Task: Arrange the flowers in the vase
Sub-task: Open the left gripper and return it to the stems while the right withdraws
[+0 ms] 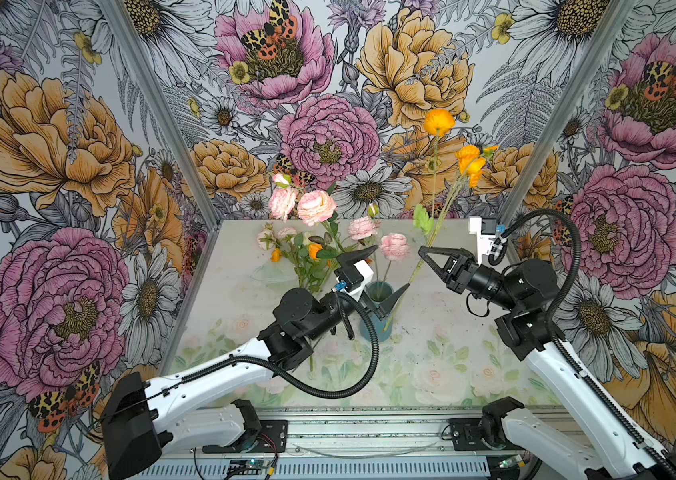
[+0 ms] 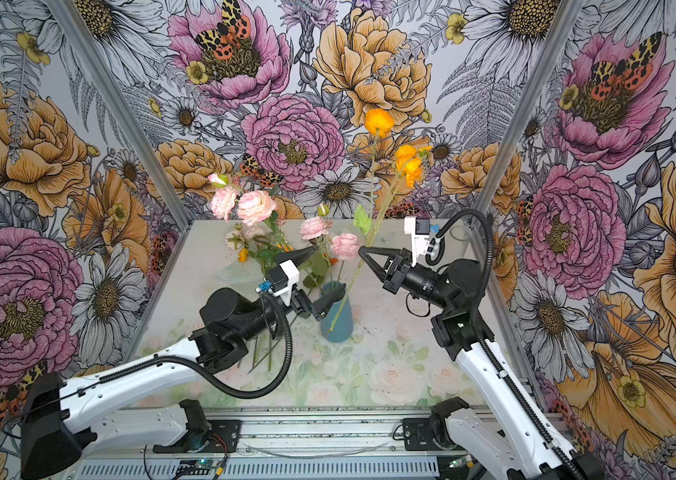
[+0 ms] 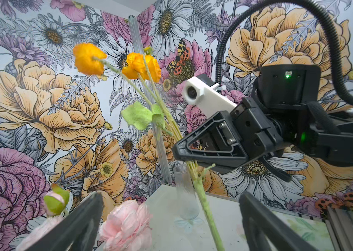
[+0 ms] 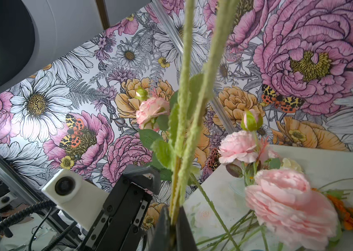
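The orange flowers' stems (image 2: 333, 326) are outside the vase with its opening (image 2: 335, 288) crowded by the robot's left gripper, so the left gripper should move back before the right gripper puts the stems in.
My right gripper (image 1: 422, 251) (image 2: 363, 250) (image 4: 172, 216) is shut on the bundled green stems of the orange flowers (image 1: 439, 120) (image 2: 378, 121) (image 3: 88, 57), which rise above it. Their lower end slants down across the teal vase (image 1: 369, 328) (image 2: 338, 322), outside its wall. My left gripper (image 1: 382, 274) (image 2: 324, 276) (image 3: 171, 196) stands open at the vase's rim, and that stem (image 3: 206, 208) passes between its fingers untouched. Two pink flowers (image 1: 394, 245) (image 4: 288, 202) stand in the vase. More flowers (image 1: 307, 253) lie piled behind it on the left.
A clear glass vase (image 2: 459, 237) (image 3: 185, 191) stands at the table's back right corner. Flowered walls close in the table on three sides. Loose stems (image 2: 263, 357) lie under my left arm. A metal rail (image 1: 369, 428) runs along the front edge.
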Controlling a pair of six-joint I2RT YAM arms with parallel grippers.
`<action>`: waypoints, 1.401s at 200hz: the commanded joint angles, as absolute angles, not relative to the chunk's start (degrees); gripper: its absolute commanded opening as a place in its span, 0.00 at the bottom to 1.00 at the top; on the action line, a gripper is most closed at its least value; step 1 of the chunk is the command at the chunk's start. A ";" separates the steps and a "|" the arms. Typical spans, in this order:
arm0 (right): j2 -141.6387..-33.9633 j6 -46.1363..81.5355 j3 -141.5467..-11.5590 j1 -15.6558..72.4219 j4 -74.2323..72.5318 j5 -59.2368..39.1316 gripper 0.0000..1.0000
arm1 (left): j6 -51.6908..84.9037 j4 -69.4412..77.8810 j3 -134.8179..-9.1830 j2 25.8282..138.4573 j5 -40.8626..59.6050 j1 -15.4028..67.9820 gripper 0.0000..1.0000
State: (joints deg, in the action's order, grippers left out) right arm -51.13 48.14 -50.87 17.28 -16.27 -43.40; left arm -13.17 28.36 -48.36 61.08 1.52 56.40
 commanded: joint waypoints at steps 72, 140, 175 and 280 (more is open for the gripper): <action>-46.47 34.06 -46.99 18.67 -20.73 -22.16 0.00 | 10.03 -17.69 -53.48 52.17 -2.70 55.34 0.99; -51.53 27.08 -45.77 25.18 -25.36 -14.45 0.00 | 15.56 -23.72 -49.25 46.07 -6.49 53.52 0.99; -52.60 25.22 -44.27 27.19 -25.91 -14.45 0.00 | 19.37 -29.32 -49.33 43.38 -13.79 51.30 0.99; -55.05 20.67 -28.62 29.35 -47.15 -23.47 0.00 | 28.92 -39.22 -46.00 52.36 -8.25 34.41 0.99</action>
State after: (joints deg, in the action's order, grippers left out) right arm -53.52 22.72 -29.43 28.75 -39.00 -21.58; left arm 29.23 -39.29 -47.03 49.63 -7.94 34.79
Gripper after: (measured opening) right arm 0.065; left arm 0.987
